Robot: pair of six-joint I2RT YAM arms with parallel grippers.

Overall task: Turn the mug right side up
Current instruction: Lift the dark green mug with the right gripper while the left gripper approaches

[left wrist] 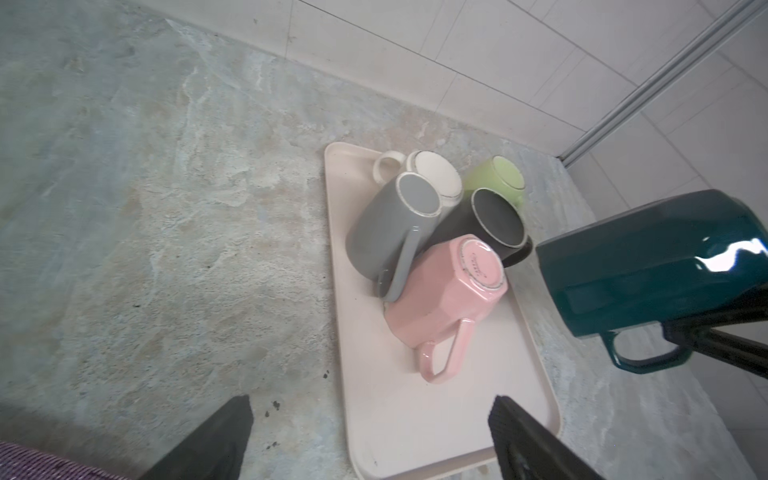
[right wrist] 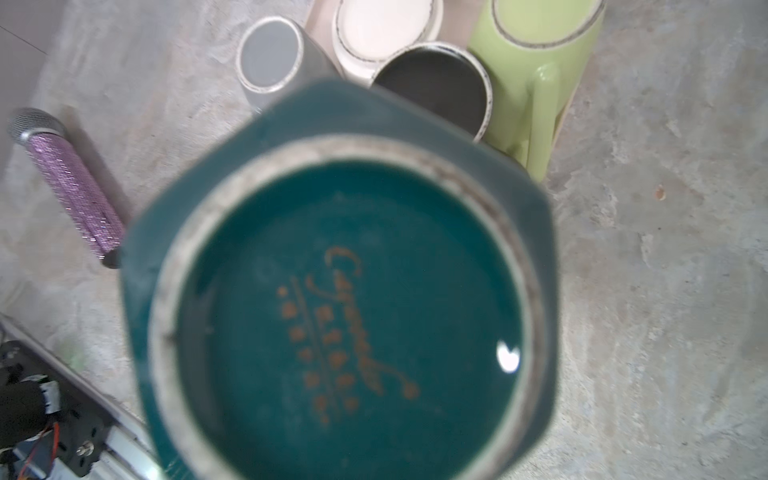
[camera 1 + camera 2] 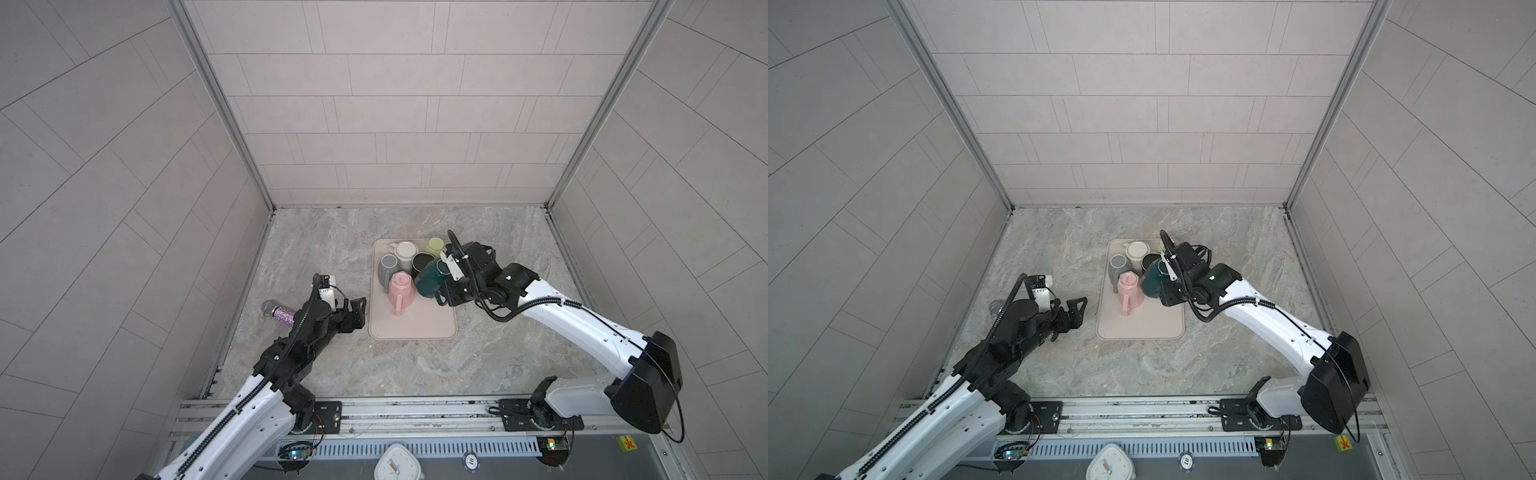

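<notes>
The mug handle's rim end (image 1: 612, 348) sticks out clear of my right gripper, so my left gripper keeps going toward the teal mug's handle (image 1: 642, 366) until its fingers close there.
The mug (image 3: 430, 280) (image 3: 1152, 278) is dark teal and faceted. It hangs tilted on its side above the right edge of the pink tray (image 3: 411, 328). My right gripper (image 3: 444, 291) (image 3: 1165, 291) is shut on the mug by its handle side, as the left wrist view shows on the mug (image 1: 648, 266). In the right wrist view the mug's base (image 2: 345, 311) fills the picture and hides the fingers. My left gripper (image 3: 356, 316) (image 1: 370, 411) stands open and empty at the tray's left front corner.
On the tray (image 1: 415, 415) stand upside-down mugs: pink (image 3: 401, 291), grey (image 3: 386, 268), white (image 3: 405, 253), black (image 3: 423, 262) and green (image 3: 434, 247). A glittery purple microphone (image 3: 278, 311) lies on the marble left of my left arm. A white clock (image 3: 397, 461) sits at the front rail.
</notes>
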